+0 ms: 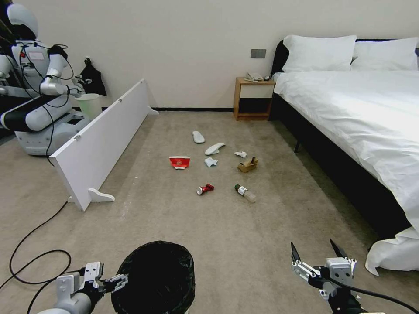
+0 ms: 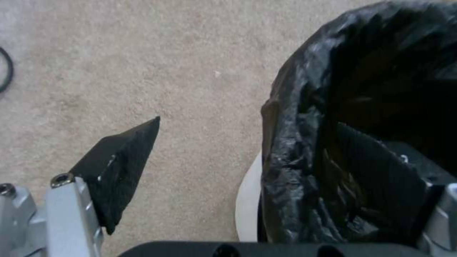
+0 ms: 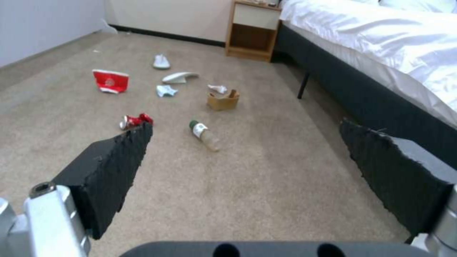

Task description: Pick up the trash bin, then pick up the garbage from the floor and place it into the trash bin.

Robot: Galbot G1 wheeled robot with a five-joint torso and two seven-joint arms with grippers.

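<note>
The black bag (image 1: 156, 280) has its edge folded down over the outside, so I expect the bag to stay on and open when I carry the trash bin by its rim.
The trash bin (image 1: 152, 279), lined with a crinkly black bag, stands on the carpet at the near edge of the head view. My left gripper (image 1: 118, 281) is open at its left rim; in the left wrist view the left gripper (image 2: 247, 123) has one finger inside the trash bin (image 2: 305, 150) and one outside. My right gripper (image 1: 316, 257) hangs open and empty to the right. The garbage lies farther ahead: red cup (image 1: 179, 162), red can (image 1: 205, 189), bottle (image 1: 245, 193), cardboard box (image 1: 248, 165), tissues (image 1: 211, 162), two slippers (image 1: 198, 137). The right wrist view shows the can (image 3: 135, 120) and bottle (image 3: 205, 135) nearest.
A long white board (image 1: 104, 139) stands on edge at the left, with another robot (image 1: 35, 87) and a pale bucket (image 1: 91, 104) behind it. A bed (image 1: 362, 122) lines the right side, a nightstand (image 1: 253, 98) at the wall. A black cable (image 1: 35, 244) loops near left.
</note>
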